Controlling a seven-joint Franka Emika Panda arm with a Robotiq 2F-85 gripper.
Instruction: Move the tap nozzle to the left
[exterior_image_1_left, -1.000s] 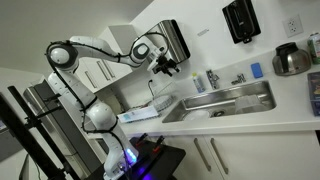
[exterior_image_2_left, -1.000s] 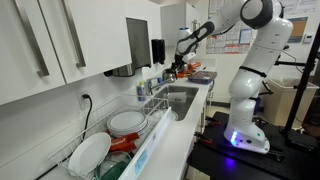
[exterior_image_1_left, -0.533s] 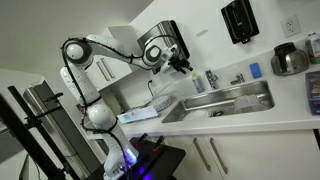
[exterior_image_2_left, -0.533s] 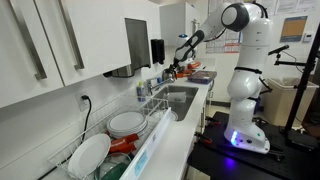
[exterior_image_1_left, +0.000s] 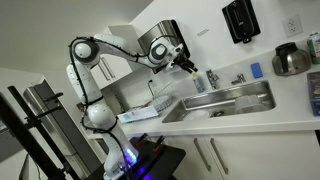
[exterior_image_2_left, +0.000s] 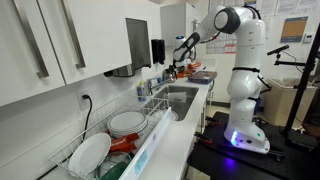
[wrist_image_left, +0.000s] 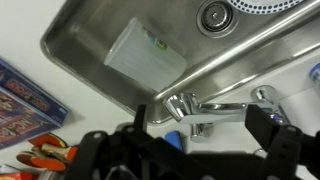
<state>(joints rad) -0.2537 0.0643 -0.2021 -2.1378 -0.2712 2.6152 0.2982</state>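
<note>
The tap nozzle (wrist_image_left: 181, 106) is at the end of a slim silver arm (wrist_image_left: 224, 112) that reaches from the sink's rim. The whole arm will swing across the basin when I push.
The tap nozzle (wrist_image_left: 215, 107) is a short shiny silver spout at the back rim of the steel sink (wrist_image_left: 95, 50). In the wrist view it lies between my two dark fingers, somewhat beyond them. My gripper (wrist_image_left: 203, 122) is open and holds nothing. In an exterior view the gripper (exterior_image_1_left: 190, 68) hangs above the counter, just left of the tap (exterior_image_1_left: 238, 78). In the other exterior view the gripper (exterior_image_2_left: 172, 68) is over the far end of the sink (exterior_image_2_left: 178, 100); the tap is in plain sight there, just below and left of the gripper.
A yellow-green-topped bottle (exterior_image_1_left: 200, 86), a blue sponge (exterior_image_1_left: 256, 70) and a steel kettle (exterior_image_1_left: 292, 60) stand along the back wall. A clear plastic container (wrist_image_left: 145, 55) lies in the basin. Plates (exterior_image_2_left: 125, 122) sit in a rack. A dispenser (exterior_image_1_left: 240, 20) hangs on the wall.
The arm has stretched toward the sink; the gripper has moved right and slightly down in the exterior view, closer to the tap. It stays open.
</note>
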